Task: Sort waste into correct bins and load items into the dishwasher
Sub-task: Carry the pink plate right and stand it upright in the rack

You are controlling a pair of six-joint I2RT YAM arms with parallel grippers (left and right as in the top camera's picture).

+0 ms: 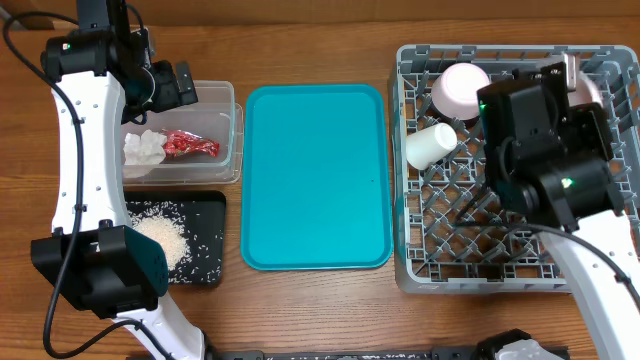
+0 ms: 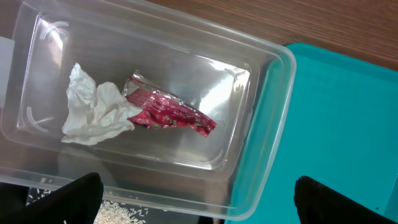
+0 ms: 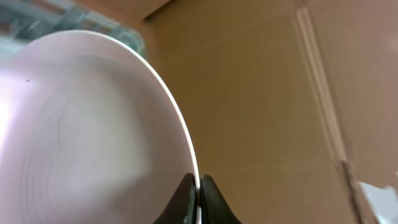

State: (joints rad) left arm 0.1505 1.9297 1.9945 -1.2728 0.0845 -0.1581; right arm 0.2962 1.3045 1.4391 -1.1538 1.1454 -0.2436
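Note:
My right gripper keeps carrying the pale pink plate (image 3: 158, 93) by its rim until it rests in the slots (image 1: 470, 184) beside the white cup, because those slots are open.
A clear plastic bin (image 1: 232, 130) at the left holds a crumpled white tissue (image 2: 93, 112) and a red wrapper (image 2: 171, 112); both also show in the overhead view, tissue (image 1: 143, 148) and wrapper (image 1: 190, 144). My left gripper (image 2: 199, 199) is open and empty above the bin's far edge. The grey dishwasher rack (image 1: 500, 270) at the right holds a pink bowl (image 1: 460, 88) and a white cup (image 1: 432, 145). My right gripper (image 3: 196, 193) is shut on the rim of a pale pink plate (image 3: 81, 137), held on edge at the rack's back right (image 1: 592, 90).
A teal tray (image 1: 315, 175) lies bare in the middle of the table. A black tray (image 1: 205, 270) with spilled rice (image 1: 165, 235) sits in front of the clear bin. The right arm hides part of the rack.

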